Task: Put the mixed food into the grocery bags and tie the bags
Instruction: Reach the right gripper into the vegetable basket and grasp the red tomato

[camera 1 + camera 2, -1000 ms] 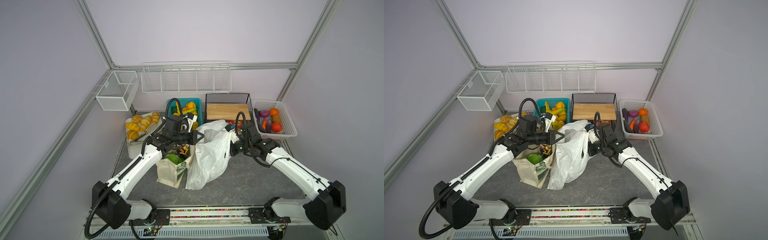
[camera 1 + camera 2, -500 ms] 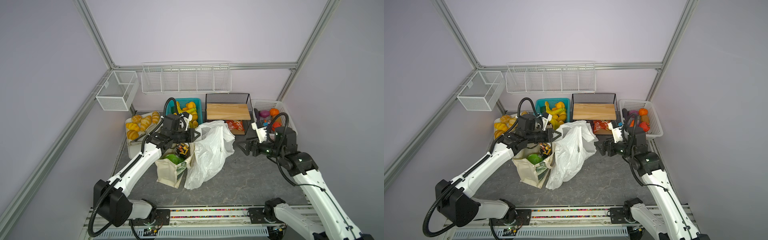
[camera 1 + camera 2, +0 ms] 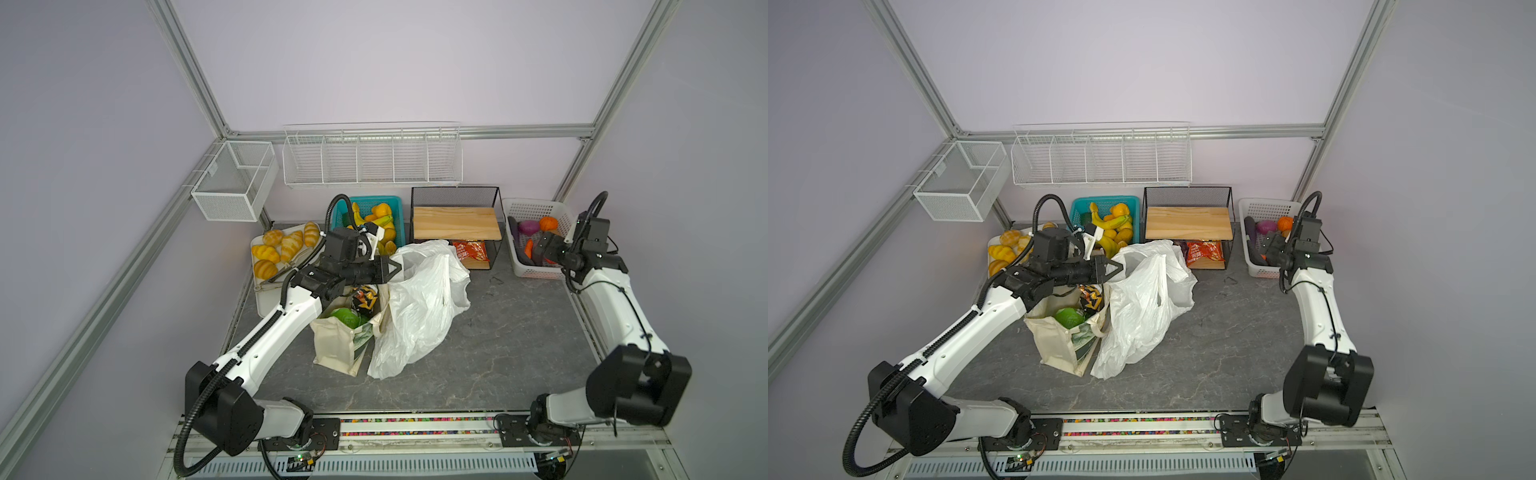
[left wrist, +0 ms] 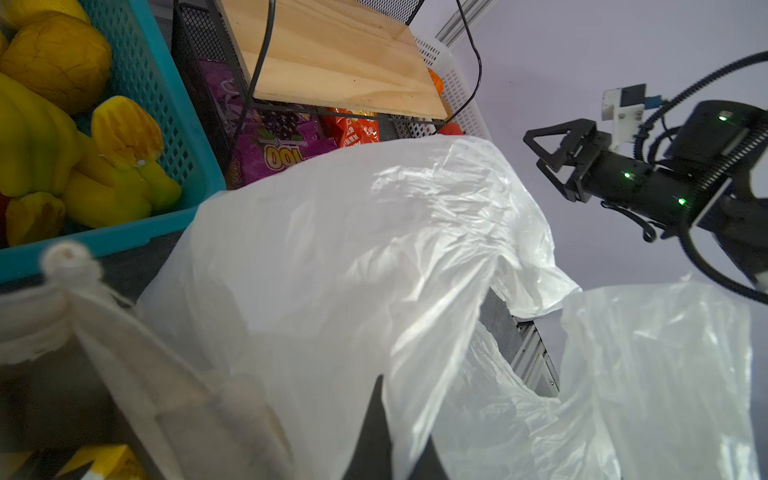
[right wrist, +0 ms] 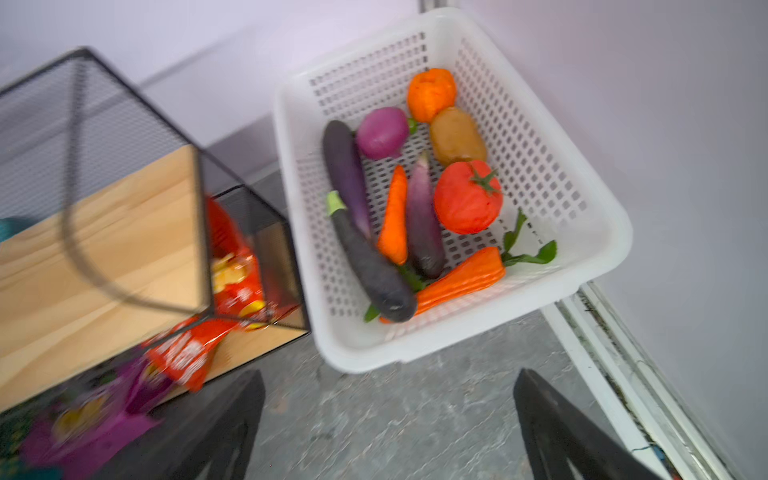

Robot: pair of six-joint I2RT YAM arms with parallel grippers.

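Note:
The orange-red tomato point(image 5: 467, 198) is uncovered and has a free gap point(image 5: 525, 190) next to it, so my right gripper should keep reaching in with its fingers wide open until they are on both sides of the tomato, then close.
A cream canvas tote point(image 3: 332, 345) point(image 3: 1054, 340) stands at centre left. It holds the black-and-yellow snack bag point(image 3: 363, 299) point(image 3: 1092, 297) and a round green fruit point(image 3: 347, 318) point(image 3: 1069, 318). Against it leans the white plastic bag point(image 3: 419, 303) point(image 3: 1142, 299) point(image 4: 374, 270). My left gripper point(image 3: 395, 269) point(image 3: 1115, 266) point(image 4: 390, 436) is shut on its rim. My right gripper point(image 3: 540, 249) point(image 3: 1268, 245) point(image 5: 388, 386) hangs open and empty at the near side of the white basket point(image 5: 457, 340). An orange-red tomato point(image 5: 467, 197) lies in that basket.
The white basket point(image 3: 536, 272) also holds aubergines, carrots, a purple onion and a potato. A black wire shelf with a wooden board point(image 3: 455, 222) covers red and purple snack packets. A teal fruit basket point(image 3: 399, 203) and a tray of bread rolls point(image 3: 259, 291) stand at the back left.
My right arm has let go of the plastic bag and swung right to the white basket, gripper open. The bag's right side has sagged. The left gripper keeps its hold.

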